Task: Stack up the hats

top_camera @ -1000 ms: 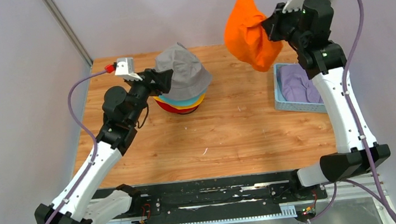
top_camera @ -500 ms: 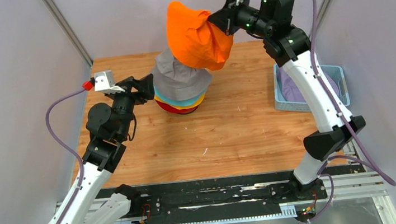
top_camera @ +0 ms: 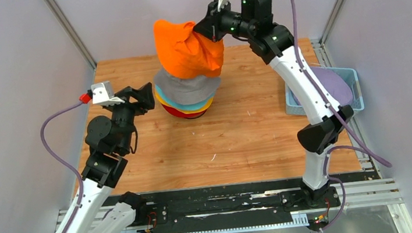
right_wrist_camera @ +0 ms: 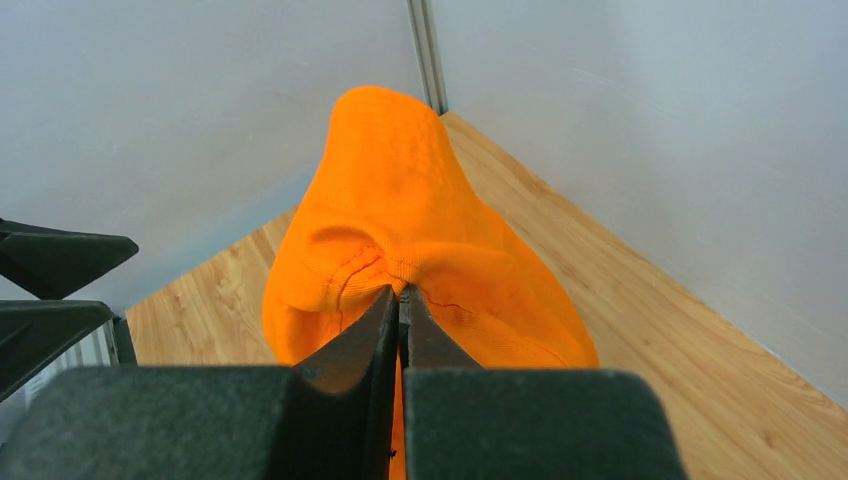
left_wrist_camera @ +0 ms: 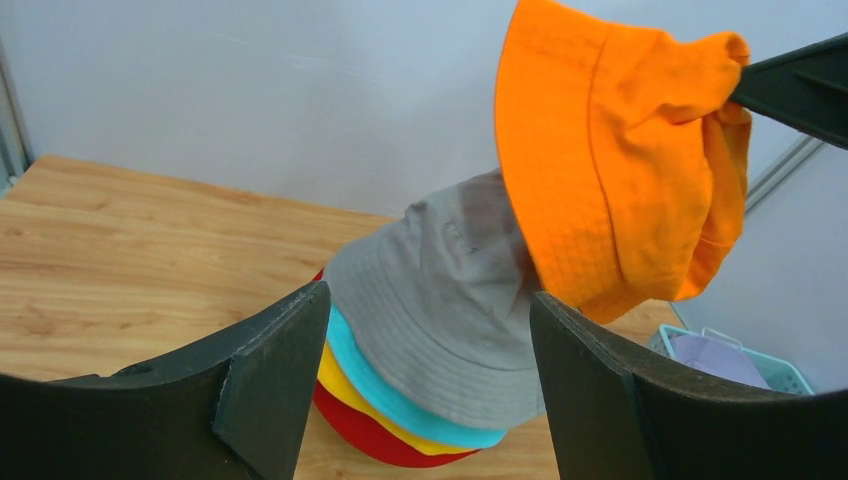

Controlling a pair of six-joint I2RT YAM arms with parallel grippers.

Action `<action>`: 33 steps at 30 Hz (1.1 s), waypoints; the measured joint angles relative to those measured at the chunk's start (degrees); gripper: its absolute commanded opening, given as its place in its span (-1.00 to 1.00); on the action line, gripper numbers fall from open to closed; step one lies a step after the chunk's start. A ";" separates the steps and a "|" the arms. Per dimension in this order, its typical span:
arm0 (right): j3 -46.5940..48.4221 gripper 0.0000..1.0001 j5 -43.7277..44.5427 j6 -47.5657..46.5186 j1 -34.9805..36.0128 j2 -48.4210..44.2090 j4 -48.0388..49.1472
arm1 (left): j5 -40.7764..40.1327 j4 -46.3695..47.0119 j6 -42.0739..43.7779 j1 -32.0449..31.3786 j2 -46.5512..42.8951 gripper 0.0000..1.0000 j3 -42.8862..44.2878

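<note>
The orange hat [top_camera: 190,59] is hanging brim-down over the grey hat's top [left_wrist_camera: 452,228], so my right gripper should carry on going down until the orange hat's brim settles around the grey hat's top, then let go.
A stack of hats stands at the table's far middle: red [top_camera: 177,112] at the bottom, then yellow [top_camera: 162,101], teal [top_camera: 201,103] and grey [top_camera: 186,87] on top. My right gripper [top_camera: 205,27] is shut on the orange hat [top_camera: 184,48] and holds it hanging over the grey one; in the right wrist view the fabric [right_wrist_camera: 400,230] is pinched between the fingertips. My left gripper [top_camera: 145,94] is open and empty just left of the stack, which shows between its fingers [left_wrist_camera: 270,390] in the left wrist view. The lavender hat [top_camera: 332,84] lies in the basket.
A light blue plastic basket [top_camera: 351,73] stands at the table's right edge. Grey walls and metal frame posts close in the back and sides. The stand under the stack is hidden by the hats.
My right arm has swung left with the orange hat, from beside the basket to above the stack. My left gripper has let go of the grey hat and drawn back to the left.
</note>
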 measured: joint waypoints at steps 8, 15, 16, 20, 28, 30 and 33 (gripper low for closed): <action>4.74 -0.99 -0.42 -0.28 2.19 6.78 -1.20 | -1.73 -0.42 0.61 0.00 -1.29 0.56 -2.19; 9.62 -0.99 -0.33 -0.31 2.99 12.35 -1.75 | -2.71 -0.90 0.83 0.00 -1.62 0.56 -3.10; 10.43 -0.99 -0.26 -0.31 3.06 13.00 -1.88 | -2.73 -0.87 0.83 0.00 -1.64 0.56 -3.19; 13.64 -0.99 0.17 -0.17 3.17 15.39 -1.86 | -2.91 -0.90 0.83 0.00 -1.57 0.56 -3.34; 14.99 -0.99 0.26 1.07 3.17 19.21 0.31 | -2.95 -0.83 0.81 0.04 -1.55 0.56 -3.61; 14.95 -0.99 0.22 1.40 3.17 20.37 0.26 | -2.99 -0.85 0.81 0.13 -1.51 0.56 -3.72; 13.70 -0.99 0.15 1.60 3.17 20.72 0.26 | -3.08 -0.76 0.79 0.28 -1.14 0.56 -3.76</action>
